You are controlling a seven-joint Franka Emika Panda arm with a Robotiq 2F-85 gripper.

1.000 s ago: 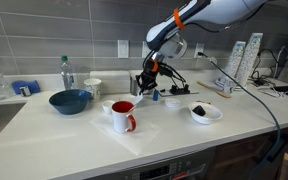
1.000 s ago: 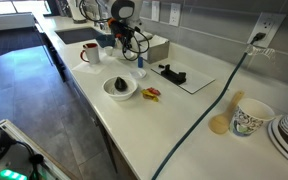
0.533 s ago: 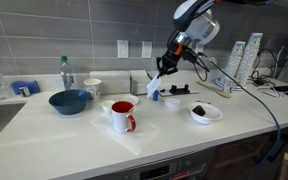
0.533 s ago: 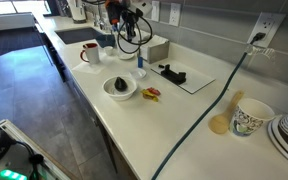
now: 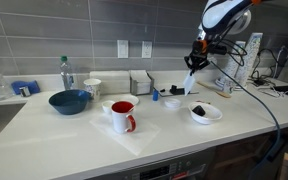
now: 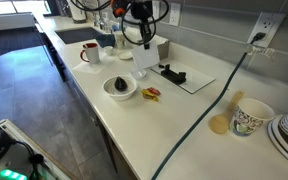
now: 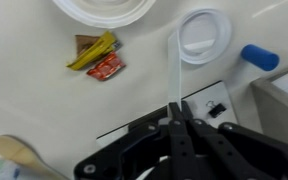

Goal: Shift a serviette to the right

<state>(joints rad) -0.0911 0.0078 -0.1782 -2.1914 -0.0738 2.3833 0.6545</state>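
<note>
My gripper has the serviette hanging free (image 6: pixel 144 56), and the counter beside the snack packets is open. My gripper should keep going toward that open spot (image 6: pixel 168 100) and let go of the serviette there.
My gripper (image 5: pixel 197 57) is shut on the serviette (image 5: pixel 190 83), a thin white paper napkin that hangs limp below the fingers, well above the counter. In both exterior views it hangs over the area between the white bowl (image 5: pixel 205 113) and the large flat white sheet (image 6: pixel 191 80). It shows too in an exterior view, gripper (image 6: pixel 142 38) and serviette (image 6: pixel 142 58). In the wrist view the serviette (image 7: pixel 172 68) runs edge-on up from the closed fingertips (image 7: pixel 176 108).
A red mug (image 5: pixel 122 116), a blue bowl (image 5: pixel 70 101) and a napkin holder (image 5: pixel 140 83) stand on the counter. Snack packets (image 7: pixel 96 58), a wooden spoon (image 7: pixel 19 155), a binder clip (image 7: pixel 216 108) and a dark green cable (image 6: pixel 209 105) lie nearby.
The gripper has lifted the serviette from beside the napkin holder and carried it up and to the right, toward the white bowl.
</note>
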